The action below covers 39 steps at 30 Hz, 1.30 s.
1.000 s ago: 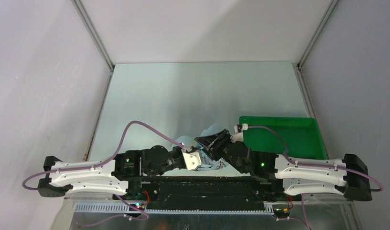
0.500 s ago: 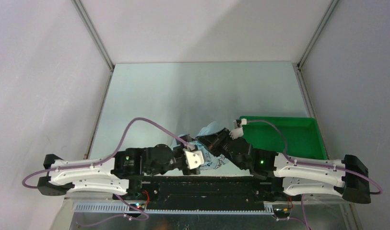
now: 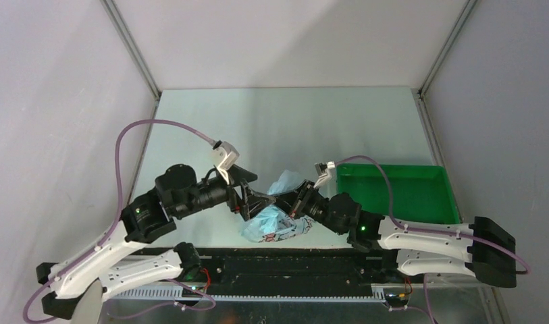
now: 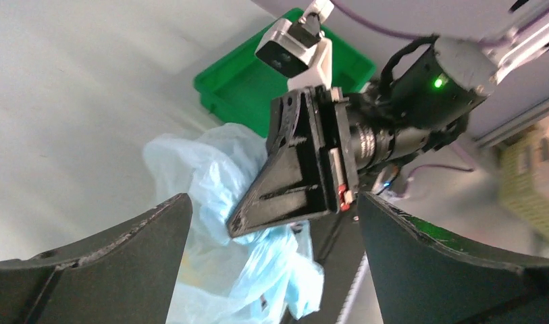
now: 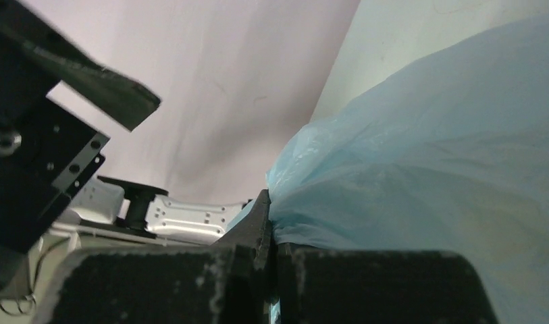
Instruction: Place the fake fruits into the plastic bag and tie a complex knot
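Note:
The plastic bag's gathered fold [image 4: 219, 206] lies past my left gripper's open fingers, so next my right gripper raises the fold [image 4: 243, 239] toward them before my left gripper grabs it.
The light-blue plastic bag [image 3: 275, 223] lies crumpled near the table's front edge, between both arms. My right gripper [image 3: 296, 202] is shut on a fold of the plastic bag [image 5: 427, 155], its jaws pressed together on the film [image 5: 268, 202]. My left gripper [image 3: 248, 196] hovers just left of the bag, open wide with nothing between its fingers [image 4: 273, 199]. In the left wrist view the bag [image 4: 204, 169] hangs from the right gripper [image 4: 298, 182]. The fake fruits are hidden; only a faint yellow tinge shows through the film [image 4: 190, 273].
A rigid green tray [image 3: 400, 196] stands at the right, just behind the right arm. The black base rail [image 3: 285, 260] runs along the near edge below the bag. The left arm's purple cable [image 3: 146, 125] loops high over the left side.
My left gripper has opened, let go of the bag and swung up and left with its arm raised. My right gripper has shut on the bag and shifted left.

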Each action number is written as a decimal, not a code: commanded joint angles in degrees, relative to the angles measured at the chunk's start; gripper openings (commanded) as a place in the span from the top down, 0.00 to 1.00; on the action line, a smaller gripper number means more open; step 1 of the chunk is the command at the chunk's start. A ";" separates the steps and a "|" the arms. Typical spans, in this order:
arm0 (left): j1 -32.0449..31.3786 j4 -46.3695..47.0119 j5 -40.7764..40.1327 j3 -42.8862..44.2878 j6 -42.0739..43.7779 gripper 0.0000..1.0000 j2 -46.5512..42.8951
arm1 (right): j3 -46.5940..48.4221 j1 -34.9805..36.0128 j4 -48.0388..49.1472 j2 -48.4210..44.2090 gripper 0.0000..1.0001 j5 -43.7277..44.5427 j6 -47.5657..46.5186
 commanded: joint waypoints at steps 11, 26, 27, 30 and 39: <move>16.63 10.16 16.88 -7.66 -22.12 0.05 -0.34 | 1.93 -11.93 11.70 -1.06 1.00 -29.80 -13.73; 19.85 24.35 24.42 -14.83 -31.72 0.09 -1.90 | 8.64 -28.25 9.00 2.08 1.00 -60.36 -10.25; 19.84 25.59 25.14 -16.48 -32.53 0.10 -1.95 | 8.64 -28.41 9.10 2.79 1.00 -60.71 -10.23; 19.83 28.85 25.32 -19.02 -34.71 0.22 -1.72 | 8.63 -29.09 10.14 4.29 1.00 -62.75 -9.82; 19.91 37.78 26.24 -26.19 -41.11 0.28 -1.82 | 8.56 -29.88 11.93 7.28 1.00 -65.50 -9.08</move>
